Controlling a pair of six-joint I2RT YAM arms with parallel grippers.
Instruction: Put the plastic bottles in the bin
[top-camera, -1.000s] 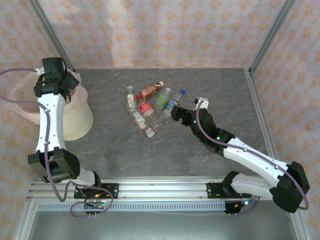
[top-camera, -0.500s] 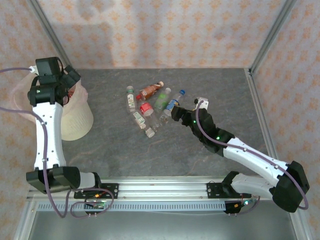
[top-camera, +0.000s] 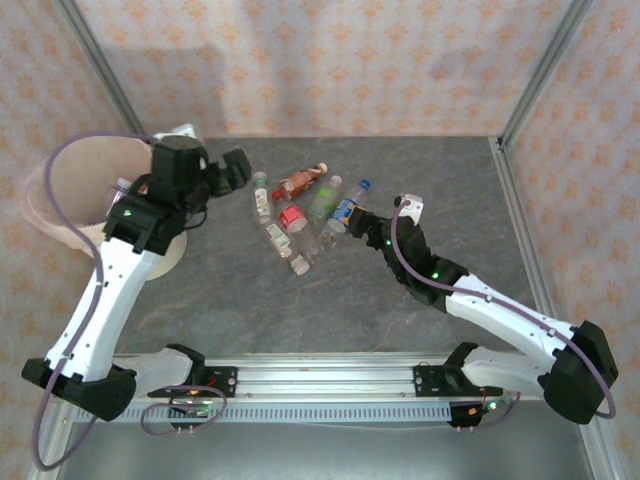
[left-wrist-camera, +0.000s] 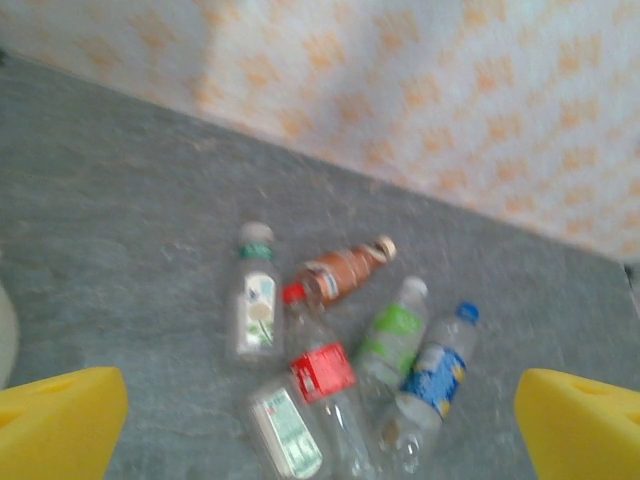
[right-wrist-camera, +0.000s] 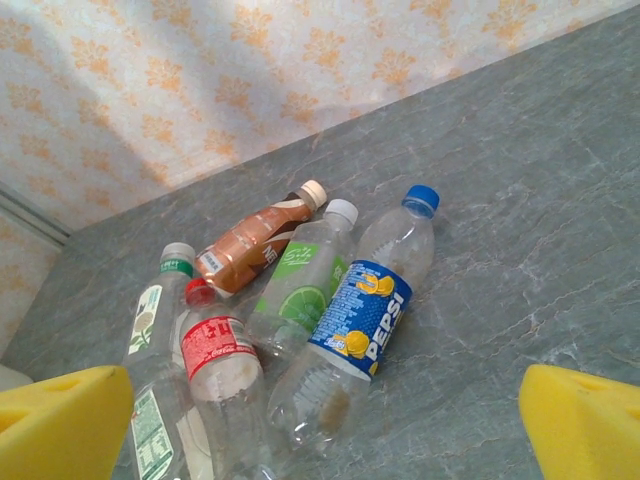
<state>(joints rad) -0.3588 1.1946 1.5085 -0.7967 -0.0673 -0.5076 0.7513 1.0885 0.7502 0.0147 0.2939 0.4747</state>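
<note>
The white-label bottle (top-camera: 287, 247) nearest the rail lies uncovered along the cluster's edge, so the left gripper should keep moving toward its label (top-camera: 278, 236) until its fingers are on both sides of the bottle.
Several plastic bottles (top-camera: 300, 215) lie in a loose cluster at mid-table. In the right wrist view I make out the blue-label bottle (right-wrist-camera: 365, 315), a green-label one (right-wrist-camera: 300, 290), a brown one (right-wrist-camera: 255, 245) and a red-label one (right-wrist-camera: 215, 350). My right gripper (top-camera: 358, 222) (right-wrist-camera: 322, 425) is open, just right of the blue-label bottle, with nothing between its fingers. My left gripper (top-camera: 240, 168) (left-wrist-camera: 320, 425) hangs open and empty left of the cluster, looking down on the white-label bottle (left-wrist-camera: 257, 305). The bin (top-camera: 75, 185), cream with a pinkish liner, stands at the far left, partly behind the left arm.
Patterned walls and metal frame posts (top-camera: 530, 75) close in the grey table (top-camera: 450, 180) at the back and sides. An aluminium rail (top-camera: 320, 385) with both arm bases runs along the near edge. Bare table surface lies in front of and right of the bottles.
The left arm has swung from over the bin rightward to the bottle cluster, and its jaws have opened wide. The right arm has barely moved.
</note>
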